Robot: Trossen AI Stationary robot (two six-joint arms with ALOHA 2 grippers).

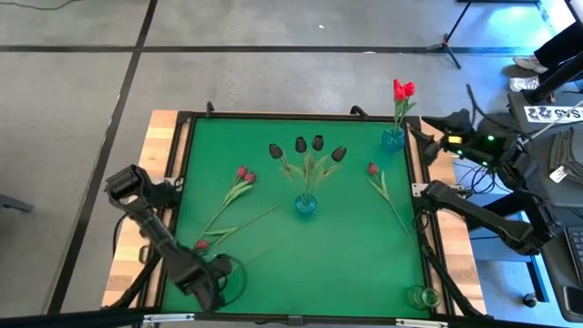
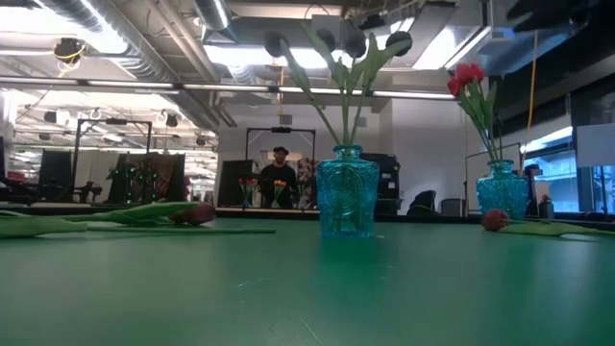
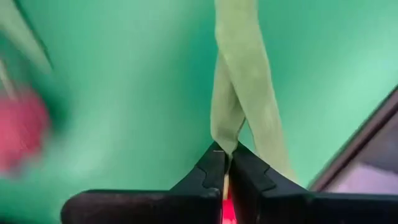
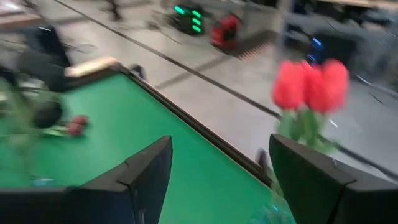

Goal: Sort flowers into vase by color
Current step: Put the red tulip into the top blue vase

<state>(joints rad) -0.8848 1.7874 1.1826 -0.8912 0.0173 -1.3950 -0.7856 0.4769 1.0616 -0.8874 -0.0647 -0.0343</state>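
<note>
The vase of red flowers (image 1: 393,138) stands too far away for the robot's left gripper to reach, so the robot should lay the red flower down on the mat's near middle (image 1: 293,267) for its right gripper to pick up.
My left gripper (image 1: 214,271) (image 3: 227,163) stands over the mat's near left corner, shut on the green leaves of a loose flower (image 3: 239,81). A red head (image 1: 201,244) (image 3: 22,134) lies just beside it. Three more loose flowers (image 1: 242,173) lie flat at mid-left and one (image 1: 373,169) at the right. Dark-headed flowers (image 1: 308,146) stand with their stems in the centre blue vase (image 1: 305,205) (image 2: 346,192). Two red flowers (image 1: 403,89) (image 4: 311,84) stand in the far right blue vase (image 1: 393,138). My right gripper (image 1: 422,191) (image 4: 217,180) waits open at the table's right edge. My left gripper pinches two crossing green leaf strips (image 3: 225,134) between its two fingertips, coming from above and pointing down. The strips run away from the fingers over the mat. Whether they are lifted off the mat I cannot tell, nor which head they belong to.
An empty clear glass vase (image 1: 424,296) stands at the near right corner. A dark raised frame (image 1: 182,164) runs round the green mat. A person (image 2: 279,178) stands far behind the table, and cables and equipment (image 1: 474,141) lie off its right side.
</note>
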